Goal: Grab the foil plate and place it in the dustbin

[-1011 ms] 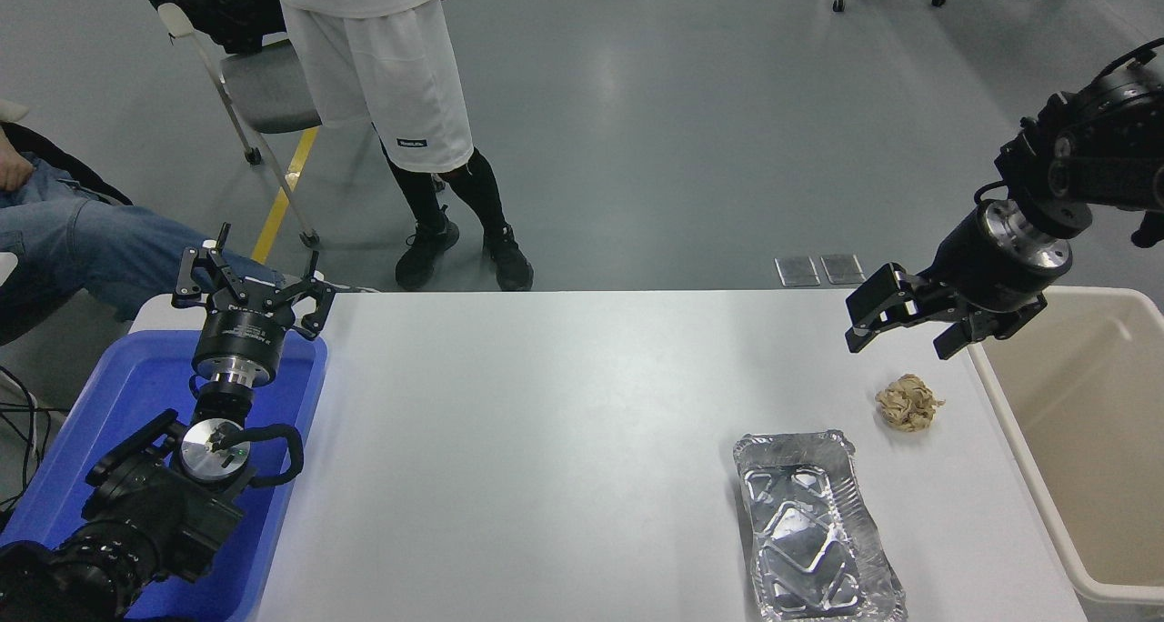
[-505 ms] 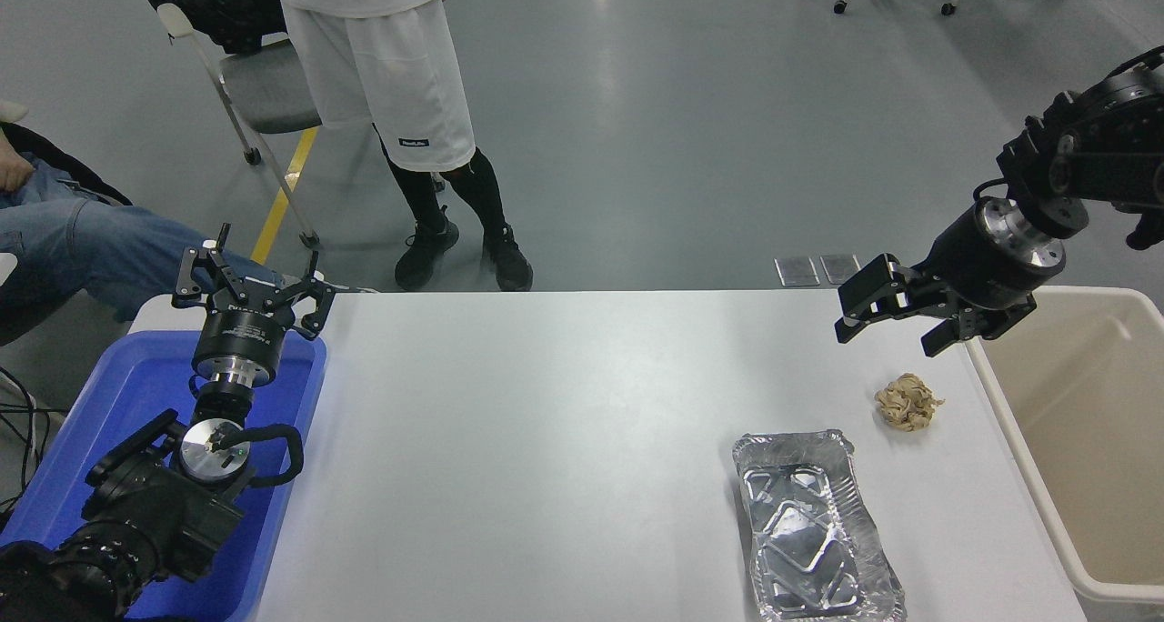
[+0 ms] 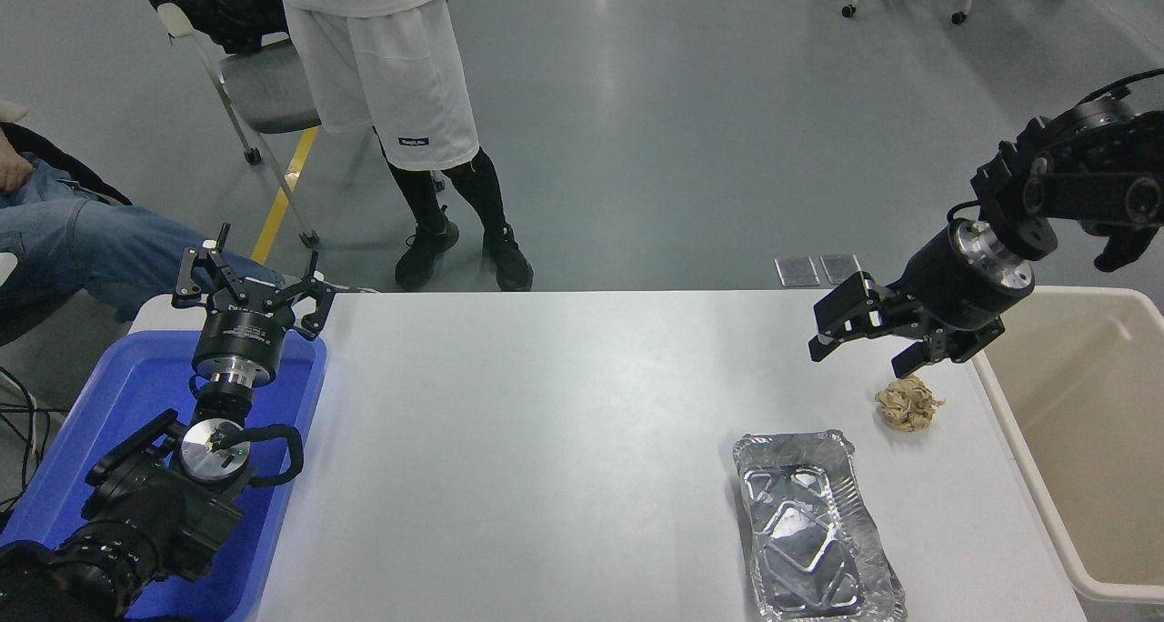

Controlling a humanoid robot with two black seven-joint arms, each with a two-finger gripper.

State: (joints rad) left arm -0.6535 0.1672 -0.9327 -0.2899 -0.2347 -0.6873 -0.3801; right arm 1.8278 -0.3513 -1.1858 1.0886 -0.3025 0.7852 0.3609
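I see raised walls [image 3: 853,509] framing the foil plate's pressed base [image 3: 809,540], so I expect the foil plate to keep its open tray shape when I lift it by its rim.
The shiny foil plate [image 3: 814,531] lies flat on the white table [image 3: 546,422] near its front right edge. The beige dustbin [image 3: 1087,440] stands just right of the table. My right gripper [image 3: 859,354] is open and empty. It hangs above the table's far right part, up and slightly right of the foil plate, next to a tan paper ball. My left gripper [image 3: 250,285] is open and parked at the lower left, over a blue bin.
A crumpled tan paper ball [image 3: 908,403] lies between the foil plate and the dustbin's rim. A blue bin [image 3: 118,404] sits at the table's left end. A person [image 3: 400,104] stands beyond the far edge. A seated person's leg [image 3: 82,249] is at the left.
My right gripper has moved left and slightly down, away from the dustbin and over the table near the paper ball. The foil plate, the ball and my left arm have not moved.
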